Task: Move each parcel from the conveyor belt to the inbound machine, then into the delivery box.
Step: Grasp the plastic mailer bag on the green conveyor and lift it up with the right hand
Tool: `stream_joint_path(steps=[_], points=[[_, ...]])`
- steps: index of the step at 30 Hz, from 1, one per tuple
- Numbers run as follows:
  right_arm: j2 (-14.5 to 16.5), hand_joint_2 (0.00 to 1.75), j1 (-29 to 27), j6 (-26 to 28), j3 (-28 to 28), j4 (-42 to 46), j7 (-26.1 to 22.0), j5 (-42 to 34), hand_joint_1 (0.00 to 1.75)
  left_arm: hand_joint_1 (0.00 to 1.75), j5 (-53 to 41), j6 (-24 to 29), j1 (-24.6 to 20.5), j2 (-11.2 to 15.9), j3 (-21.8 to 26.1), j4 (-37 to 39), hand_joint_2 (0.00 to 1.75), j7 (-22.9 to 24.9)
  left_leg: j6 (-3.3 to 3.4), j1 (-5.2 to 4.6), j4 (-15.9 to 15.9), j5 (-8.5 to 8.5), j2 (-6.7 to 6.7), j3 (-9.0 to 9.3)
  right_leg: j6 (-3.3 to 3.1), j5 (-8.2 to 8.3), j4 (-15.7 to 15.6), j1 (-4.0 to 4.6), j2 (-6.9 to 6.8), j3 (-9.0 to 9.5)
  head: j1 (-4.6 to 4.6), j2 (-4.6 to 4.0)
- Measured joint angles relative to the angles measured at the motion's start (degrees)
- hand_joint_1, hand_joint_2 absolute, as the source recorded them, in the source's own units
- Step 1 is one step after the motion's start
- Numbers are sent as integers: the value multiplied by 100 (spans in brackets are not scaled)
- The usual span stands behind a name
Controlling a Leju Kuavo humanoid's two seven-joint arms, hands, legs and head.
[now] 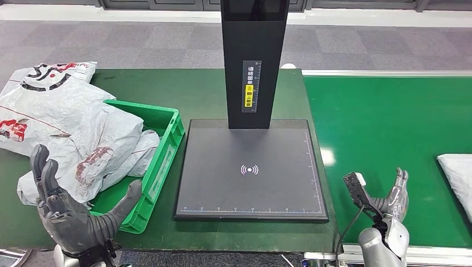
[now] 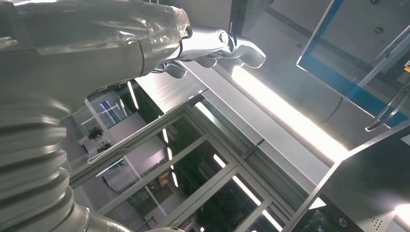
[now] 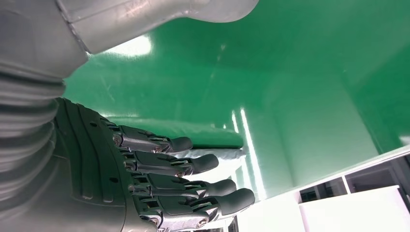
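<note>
The grey bags in the delivery box (image 1: 108, 147) sag in creases. I therefore expect the white-grey parcel (image 1: 460, 181) to crumple into folds when I grip and carry it.
A white-grey parcel (image 1: 459, 178) lies on the green conveyor belt (image 1: 389, 111) at the far right edge. My right hand (image 1: 392, 200) hovers open over the belt's near edge, left of that parcel and apart from it. In the right wrist view its fingers (image 3: 193, 164) stretch out empty toward the parcel (image 3: 215, 155). The inbound machine's black platform (image 1: 250, 167) is bare beneath its black post (image 1: 253, 61). My left hand (image 1: 67, 208) is open, fingers pointing up, at the near corner of the green delivery box (image 1: 167, 139), which holds several grey bags (image 1: 83, 133).
Another printed bag (image 1: 50, 78) lies at the back left, partly over the box's far side. The green table top (image 1: 195, 92) surrounds the platform. Grey floor (image 1: 362, 44) lies beyond. The left wrist view looks up at my thumb (image 2: 212, 43) and ceiling lights.
</note>
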State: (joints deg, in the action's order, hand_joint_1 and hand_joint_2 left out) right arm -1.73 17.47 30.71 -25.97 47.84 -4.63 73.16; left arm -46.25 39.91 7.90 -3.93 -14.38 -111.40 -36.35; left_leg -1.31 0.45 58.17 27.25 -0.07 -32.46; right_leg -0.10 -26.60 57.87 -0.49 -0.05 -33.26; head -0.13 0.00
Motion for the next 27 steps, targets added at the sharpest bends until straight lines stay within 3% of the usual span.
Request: stream_joint_path(steps=[21,24,27], points=[[0,175,7,-98,-1,2,126,126,0,0,-79,1,-1,-4,0,-13,175,84,0,0,0,0,0,0,0,0,0,0,0,1,0,0],[-42,175,9,-446,-32,47,657,546,0,0,-106,-62,-23,-8,0,-13,175,145,0,-1,1,0,0,4,0,0,-1,-1,-1,-2,0,0],[-220,175,-27,-1367,-210,154,2005,1423,0,0,-113,-201,-137,-49,0,26,175,214,12,-5,3,-5,-22,-3,3,-2,-2,-10,-32,2,1,0]])
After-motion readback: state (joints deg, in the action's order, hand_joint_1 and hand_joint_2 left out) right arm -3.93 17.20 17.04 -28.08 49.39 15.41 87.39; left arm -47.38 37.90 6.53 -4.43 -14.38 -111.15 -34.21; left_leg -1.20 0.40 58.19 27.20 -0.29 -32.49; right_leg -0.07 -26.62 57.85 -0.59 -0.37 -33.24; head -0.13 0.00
